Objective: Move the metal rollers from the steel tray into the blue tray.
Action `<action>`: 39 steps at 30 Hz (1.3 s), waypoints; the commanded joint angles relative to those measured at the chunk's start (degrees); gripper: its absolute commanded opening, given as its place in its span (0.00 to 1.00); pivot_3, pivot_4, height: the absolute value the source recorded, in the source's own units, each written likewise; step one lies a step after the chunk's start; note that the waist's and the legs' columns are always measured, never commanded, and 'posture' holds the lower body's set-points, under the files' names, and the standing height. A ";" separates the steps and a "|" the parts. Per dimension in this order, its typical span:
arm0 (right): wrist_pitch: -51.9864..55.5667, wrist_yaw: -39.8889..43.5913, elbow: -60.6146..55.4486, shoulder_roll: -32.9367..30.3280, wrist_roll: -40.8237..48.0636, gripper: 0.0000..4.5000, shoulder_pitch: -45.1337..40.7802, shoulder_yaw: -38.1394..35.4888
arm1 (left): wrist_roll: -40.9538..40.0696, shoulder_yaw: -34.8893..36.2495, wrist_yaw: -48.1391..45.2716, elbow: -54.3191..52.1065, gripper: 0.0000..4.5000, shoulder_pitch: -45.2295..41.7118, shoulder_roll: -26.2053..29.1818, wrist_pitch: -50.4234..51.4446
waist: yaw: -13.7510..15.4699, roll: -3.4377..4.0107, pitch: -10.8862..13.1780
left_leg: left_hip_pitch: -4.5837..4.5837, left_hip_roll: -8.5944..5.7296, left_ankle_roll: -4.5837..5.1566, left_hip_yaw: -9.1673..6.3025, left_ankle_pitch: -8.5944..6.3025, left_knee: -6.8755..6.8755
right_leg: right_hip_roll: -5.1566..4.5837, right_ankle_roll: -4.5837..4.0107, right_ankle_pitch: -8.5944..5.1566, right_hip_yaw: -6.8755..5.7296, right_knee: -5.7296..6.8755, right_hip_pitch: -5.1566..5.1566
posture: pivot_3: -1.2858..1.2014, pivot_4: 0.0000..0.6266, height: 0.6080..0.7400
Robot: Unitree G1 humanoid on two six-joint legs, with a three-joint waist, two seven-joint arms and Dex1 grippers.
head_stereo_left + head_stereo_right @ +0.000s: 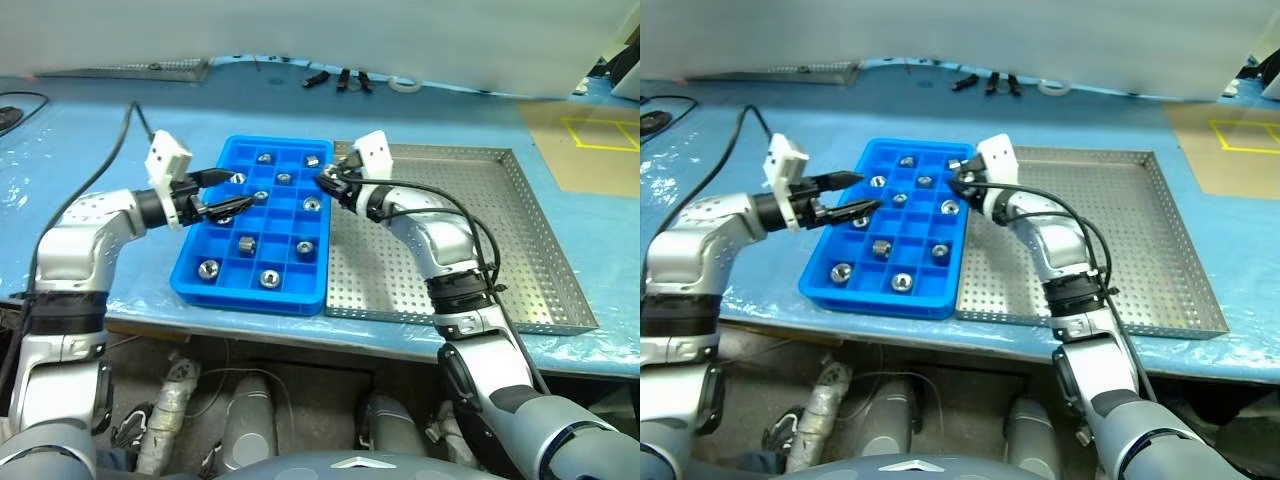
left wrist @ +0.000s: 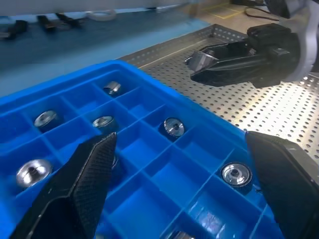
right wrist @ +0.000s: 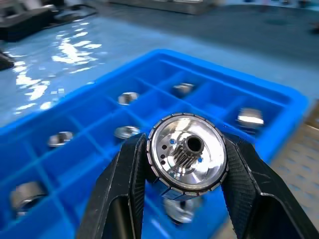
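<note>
My right gripper should keep moving the roller (image 3: 188, 152), held by its round side, toward the empty compartment (image 1: 280, 222) near the middle of the blue tray and let go there.
The blue tray (image 1: 250, 297) lies mid-table, with several metal rollers (image 1: 247, 245) resting singly in its square compartments. To its right is the steel tray (image 1: 480, 240), whose perforated floor shows no rollers. My right gripper (image 1: 325, 181) hovers over the blue tray's far right edge. It is shut on one roller (image 3: 185, 152), a shiny disc with a small toothed hub. Over the tray's left side, my left gripper (image 1: 238, 191) is open with nothing between its fingers (image 2: 94, 169) and points toward the right gripper.
A black cable (image 1: 120, 140) runs across the blue table cover at the left. Black tools (image 1: 340, 80) and a tape roll (image 1: 405, 85) lie at the back. Cardboard with yellow tape (image 1: 590, 140) is at the far right. The table's front edge is just below both trays.
</note>
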 commanded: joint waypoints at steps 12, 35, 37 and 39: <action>-8.74 7.07 13.91 1.58 -3.30 0.39 -2.93 4.29 | -7.01 7.32 8.76 -15.56 0.96 11.88 2.37 5.63 | 3.90 -0.01 0.00 | -0.04 -0.03 -0.15 -0.22 0.09 -0.20 | -0.04 0.01 -0.04 0.06 0.11 -0.01 | 0.65 0.24 1.00; -6.77 4.06 9.06 1.03 -4.10 0.83 -1.89 2.70 | -7.08 1.79 6.64 -9.71 0.96 5.55 3.59 3.36 | 4.23 -0.01 0.00 | -0.05 -0.04 -0.28 -0.29 0.17 -0.20 | 0.01 0.01 -0.08 0.10 0.17 -0.04 | 0.61 0.24 1.00; -5.66 3.62 6.32 0.56 -3.50 0.83 -2.12 1.55 | -6.47 0.47 5.81 -7.87 0.96 3.74 3.19 2.27 | 4.14 -0.01 0.00 | -0.04 -0.04 -0.32 -0.30 0.19 -0.20 | 0.02 0.02 -0.08 0.10 0.18 -0.05 | 0.60 0.24 1.00; -4.58 2.64 3.48 -0.16 -3.08 0.83 -2.16 -0.10 | -5.63 -1.08 5.12 -5.21 0.96 1.18 2.46 0.86 | 4.00 -0.01 0.00 | -0.05 -0.03 -0.38 -0.33 0.24 -0.21 | 0.04 0.02 -0.08 0.10 0.18 -0.05 | 0.59 0.24 1.00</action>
